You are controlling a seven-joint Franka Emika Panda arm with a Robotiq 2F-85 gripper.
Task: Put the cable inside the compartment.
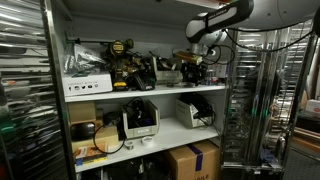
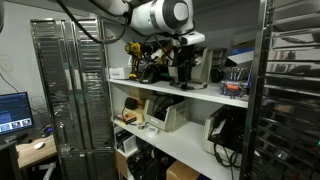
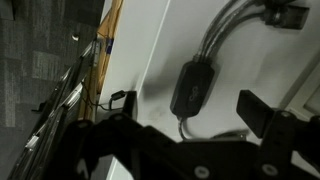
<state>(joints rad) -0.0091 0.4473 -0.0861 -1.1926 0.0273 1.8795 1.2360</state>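
Observation:
I can see thick cables (image 3: 215, 37) running side by side from the black power adapter, so I expect their plugs (image 3: 290, 16) to come along in a short bundle when I lift it.
In the wrist view a black power adapter (image 3: 192, 85) with its cable (image 3: 232, 25) lies on the white top shelf (image 3: 150, 60). My gripper (image 3: 190, 105) is open, with one finger on each side of the adapter, just above it. In both exterior views the gripper (image 1: 193, 68) (image 2: 184, 72) points down at the right part of the top shelf (image 1: 150, 93) (image 2: 200, 95). The cable itself can be made out under the gripper in exterior view 2.
Power tools (image 1: 125, 65) (image 2: 140, 60) crowd the top shelf beside the gripper. Grey open bins (image 1: 140, 120) (image 2: 165, 115) stand on the shelf below. A cardboard box (image 1: 192, 160) sits at the bottom. Metal slatted doors (image 1: 20, 90) (image 2: 290, 90) flank the unit.

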